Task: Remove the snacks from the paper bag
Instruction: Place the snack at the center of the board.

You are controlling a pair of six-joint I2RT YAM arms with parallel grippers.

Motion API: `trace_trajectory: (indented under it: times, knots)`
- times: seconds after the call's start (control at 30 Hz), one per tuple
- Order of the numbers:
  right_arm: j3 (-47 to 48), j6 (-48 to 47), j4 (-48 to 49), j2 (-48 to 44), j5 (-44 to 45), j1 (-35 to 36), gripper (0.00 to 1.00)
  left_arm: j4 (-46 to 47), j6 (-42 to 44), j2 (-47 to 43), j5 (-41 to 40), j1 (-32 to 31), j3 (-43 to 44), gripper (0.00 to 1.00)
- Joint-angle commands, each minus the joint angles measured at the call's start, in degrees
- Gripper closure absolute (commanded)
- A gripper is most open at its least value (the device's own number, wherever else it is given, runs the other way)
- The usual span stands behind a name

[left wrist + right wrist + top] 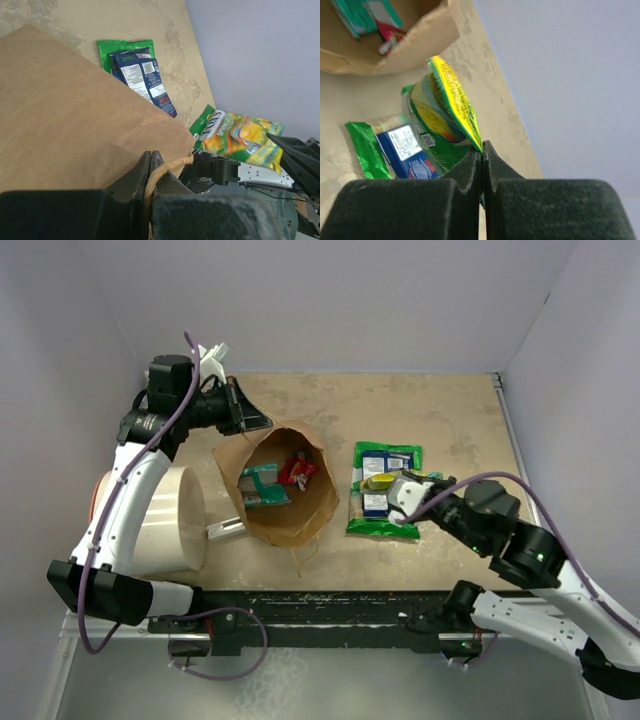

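The yellow-green packet (380,482) is hanging above the blue packet (374,505) and is clear of the paper bag, so my right gripper should go on lowering it until it rests there.
The brown paper bag (290,510) lies open in the middle of the table. A teal packet (262,485) and a red packet (298,472) show inside its mouth. My left gripper (245,418) is shut on the bag's twisted handle (167,170) at the far rim. My right gripper (398,488) is shut on the edge of a yellow-green packet (450,102) and holds it over the large green packet (385,522). A blue packet (375,505) lies on the green one. In the left wrist view, the bag's side (75,115) covers the left part of the frame.
A large white cylinder (165,520) stands left of the bag, and a small white-grey bar (225,528) lies beside it. Walls close the table at the back, left and right. The arm bases sit along the near edge.
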Motion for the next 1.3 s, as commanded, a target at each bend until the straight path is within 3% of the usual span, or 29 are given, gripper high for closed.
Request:
trace_trajectory:
  times: [0.0,0.17,0.3,0.5,0.7,0.97,1.27]
  knots:
    - [-4.25,-2.00,11.30,2.91,2.16,-6.10,1.00,0.10,2.52,0.79,-0.10,0.31,4.11,1.00]
    - [-7.63,-4.90,16.27,9.63,-9.32,-20.22,1.00,0.24,3.29,1.82,1.34,0.41,4.56,1.00]
    - [-9.45,-7.90,21.32,15.62,-16.01,-25.56,1.00,0.69,3.77,1.94,2.77,0.50,3.93,1.00]
    - [-10.49,-11.26,26.91,23.54,-21.05,-28.32,1.00,3.15,2.18,0.80,4.38,0.50,1.94,1.00]
    - [-11.38,-15.24,23.46,27.68,-23.11,-28.64,1.00,4.35,1.33,0.27,5.56,0.55,1.05,1.00]
    - [-15.95,-19.75,13.25,25.76,-28.26,-28.61,1.00,4.93,0.65,1.13,6.63,0.50,2.04,1.00]
    - [-22.91,-15.62,18.60,23.22,-23.78,-28.60,1.00,5.60,0.12,1.14,6.74,0.55,1.26,1.00]
